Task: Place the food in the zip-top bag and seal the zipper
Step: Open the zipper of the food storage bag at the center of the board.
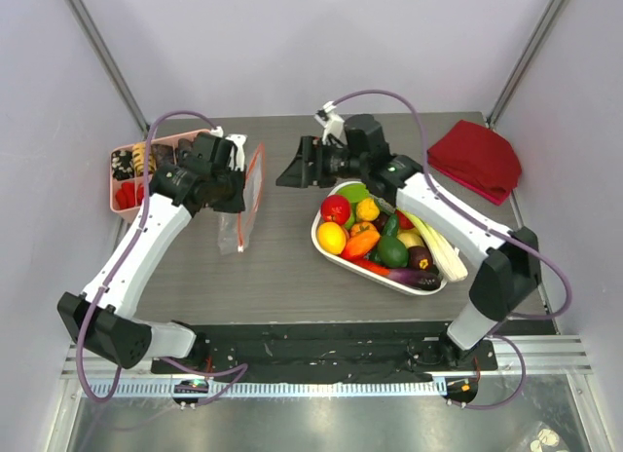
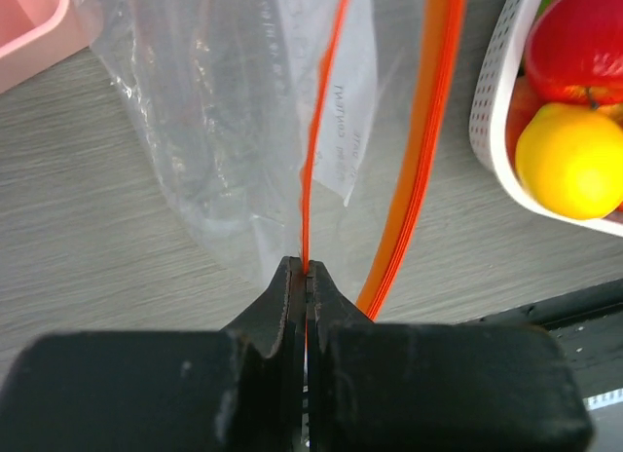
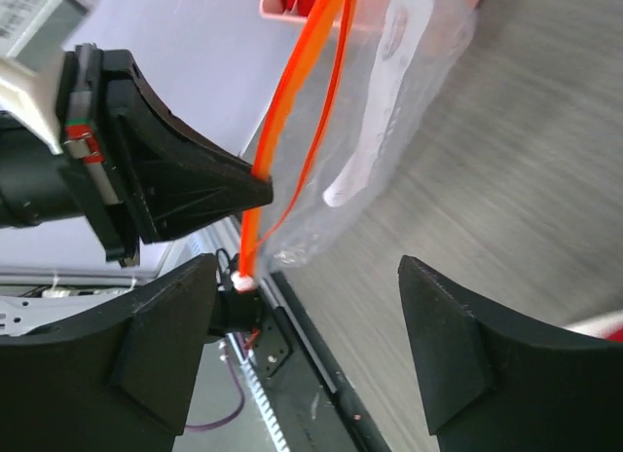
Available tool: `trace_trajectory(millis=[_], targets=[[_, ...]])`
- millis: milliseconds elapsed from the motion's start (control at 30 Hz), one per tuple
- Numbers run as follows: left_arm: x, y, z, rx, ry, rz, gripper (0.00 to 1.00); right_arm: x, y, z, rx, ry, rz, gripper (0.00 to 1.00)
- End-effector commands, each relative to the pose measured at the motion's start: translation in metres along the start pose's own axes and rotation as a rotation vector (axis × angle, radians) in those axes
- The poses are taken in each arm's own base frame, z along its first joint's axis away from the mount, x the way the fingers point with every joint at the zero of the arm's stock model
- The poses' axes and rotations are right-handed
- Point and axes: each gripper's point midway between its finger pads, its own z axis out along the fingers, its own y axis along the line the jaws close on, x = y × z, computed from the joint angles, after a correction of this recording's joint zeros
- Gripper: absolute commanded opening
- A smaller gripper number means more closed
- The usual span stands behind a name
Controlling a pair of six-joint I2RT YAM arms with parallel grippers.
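The bag's opening (image 1: 252, 184) is only a thin slit, so next my right gripper pinches the thicker edge of the opening (image 1: 257, 202) and draws it away from my left gripper before adding food.
The clear zip-top bag (image 1: 237, 221) hangs upright over the table left of centre, its mouth open. My left gripper (image 1: 238, 181) is shut on one thin red-orange lip of the zipper (image 2: 310, 179). The other, thicker lip (image 2: 421, 150) bows away to the right. The bag's white label (image 2: 343, 111) shows through the plastic. My right gripper (image 1: 284, 172) is open and empty, facing the bag's mouth from the right, a short gap away. In the right wrist view the bag (image 3: 389, 101) and zipper (image 3: 290, 111) lie ahead of its spread fingers (image 3: 165, 345). The food (image 1: 362, 230) lies in the white basket (image 1: 326, 245).
The white basket also holds a leek (image 1: 440, 245). A pink compartment tray (image 1: 122, 207) sits at the back left, just behind my left arm. A folded red cloth (image 1: 477, 156) lies at the back right. The basket's rim (image 2: 487, 111) is close to the bag's right side.
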Motion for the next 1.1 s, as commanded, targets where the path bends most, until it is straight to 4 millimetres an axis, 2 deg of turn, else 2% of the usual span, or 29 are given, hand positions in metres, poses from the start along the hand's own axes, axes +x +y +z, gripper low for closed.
trace_trajectory(millis=[0, 167, 233, 367, 500, 533, 633, 667, 733, 767, 800, 833, 900, 933, 967, 1067], targets=[[-0.025, -0.009, -0.003, 0.023, -0.095, -0.103, 0.0, -0.026, 0.038, 0.024, -0.09, -0.06, 0.024, 0.78], [-0.035, -0.014, 0.006, 0.035, -0.104, -0.138, 0.0, -0.013, 0.035, 0.059, -0.086, -0.021, 0.066, 0.78], [-0.035, -0.02, 0.012, 0.063, -0.084, -0.149, 0.0, -0.012, 0.037, 0.066, -0.092, -0.018, 0.048, 0.73], [-0.039, -0.024, 0.008, 0.081, -0.097, -0.16, 0.0, -0.001, 0.009, 0.08, 0.004, -0.003, 0.039, 0.59], [-0.042, -0.02, 0.0, 0.087, -0.118, -0.178, 0.0, 0.018, -0.011, 0.081, 0.052, 0.036, 0.012, 0.45], [-0.042, -0.019, -0.001, 0.087, -0.12, -0.187, 0.0, 0.02, -0.014, 0.081, 0.058, 0.038, 0.013, 0.44], [-0.04, -0.013, -0.004, 0.093, -0.121, -0.214, 0.0, 0.03, -0.019, 0.078, 0.064, 0.058, 0.005, 0.31], [-0.039, -0.013, -0.005, 0.098, -0.119, -0.216, 0.0, 0.032, -0.02, 0.078, 0.065, 0.063, -0.001, 0.17], [-0.039, -0.009, -0.008, 0.087, -0.131, -0.211, 0.0, 0.032, -0.02, 0.073, 0.07, 0.062, -0.037, 0.03], [-0.038, -0.006, -0.009, 0.076, -0.134, -0.197, 0.0, 0.033, -0.021, 0.07, 0.077, 0.069, -0.049, 0.01], [-0.039, 0.004, -0.01, 0.022, -0.151, -0.185, 0.01, 0.034, -0.021, 0.068, 0.082, 0.075, -0.067, 0.01], [-0.039, 0.013, -0.011, -0.028, -0.163, -0.174, 0.06, 0.03, -0.019, 0.062, 0.079, 0.07, -0.111, 0.01], [-0.039, 0.038, -0.015, -0.149, -0.186, -0.123, 0.07, 0.04, -0.022, 0.054, 0.089, 0.106, -0.145, 0.01], [-0.038, 0.043, -0.014, -0.172, -0.182, -0.097, 0.03, 0.041, -0.019, 0.048, 0.078, 0.117, -0.165, 0.01], [-0.033, 0.048, -0.015, -0.194, -0.157, -0.038, 0.0, 0.052, -0.025, 0.044, 0.086, 0.158, -0.214, 0.01], [-0.028, 0.046, -0.02, -0.168, -0.112, 0.018, 0.0, 0.067, -0.032, 0.028, 0.09, 0.227, -0.302, 0.01]])
